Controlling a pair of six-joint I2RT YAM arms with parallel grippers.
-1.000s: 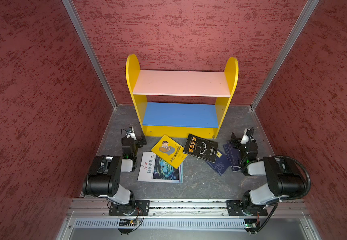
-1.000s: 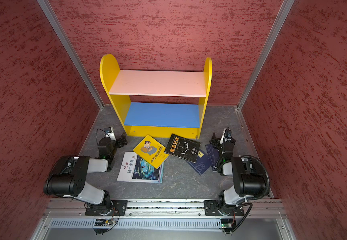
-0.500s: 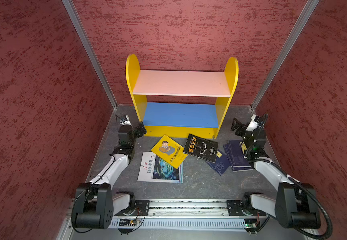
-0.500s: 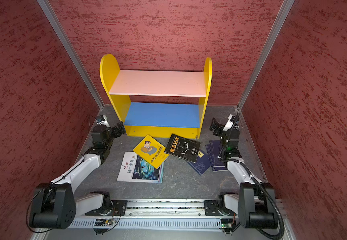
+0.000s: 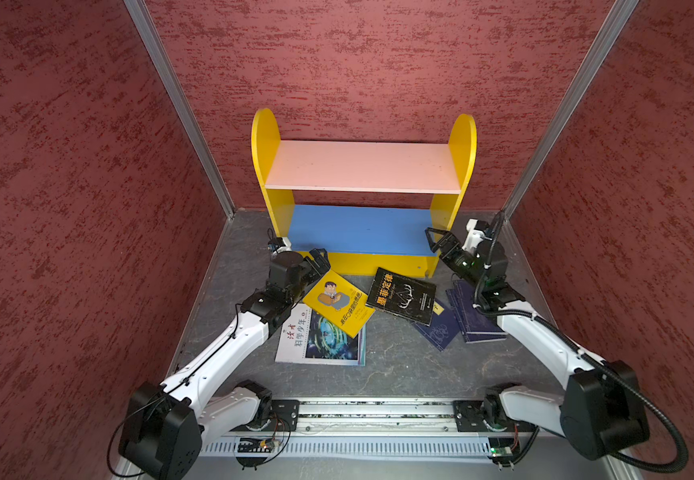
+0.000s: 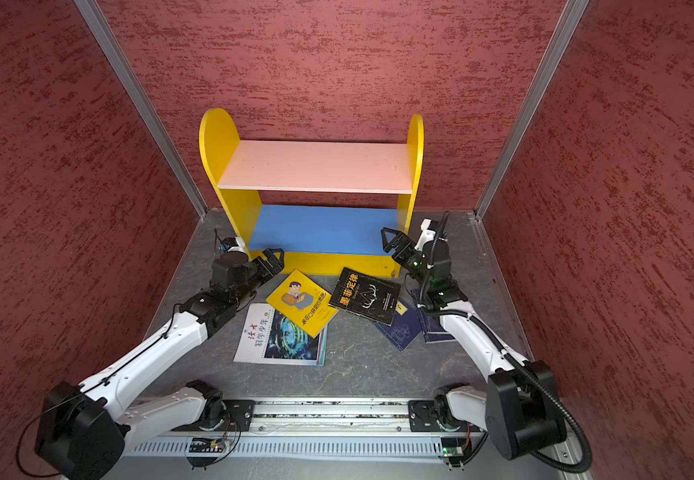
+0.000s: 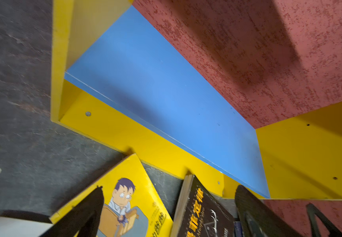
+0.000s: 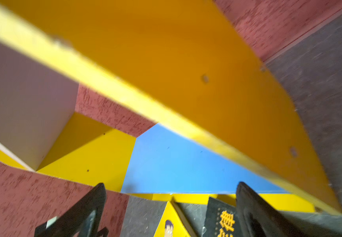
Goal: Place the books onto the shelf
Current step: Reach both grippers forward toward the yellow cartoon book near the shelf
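My left gripper is past the yellow book's far corner [image 5: 331,272]. It should retreat to the yellow book's edge over the white magazine [image 5: 320,312] while my right gripper braces opposite.
The shelf [image 5: 362,166] [image 6: 316,164] stands against the back wall, both boards bare. On the floor before it lie the books: a yellow cartoon-cover one [image 5: 339,302] [image 7: 125,184] overlapping a white magazine [image 5: 320,340], a black one with an orange title [image 5: 401,296] [image 8: 223,221], and three navy ones [image 5: 439,332] [image 5: 476,320]. My left gripper [image 5: 319,257] [image 7: 169,188] hovers open over the yellow book's far corner, holding nothing. My right gripper [image 5: 432,240] [image 8: 171,184] is open and empty at the shelf's right side panel, level with the blue board [image 8: 176,164].
Red textured walls [image 5: 87,208] enclose the dark grey floor [image 5: 399,374] on three sides. A metal rail [image 5: 378,415] with both arm bases runs along the front edge. The right forearm passes over the navy books.
Both arms have unfolded from a tucked pose and reached forward toward the shelf. Both grippers stayed open. The books have not moved.
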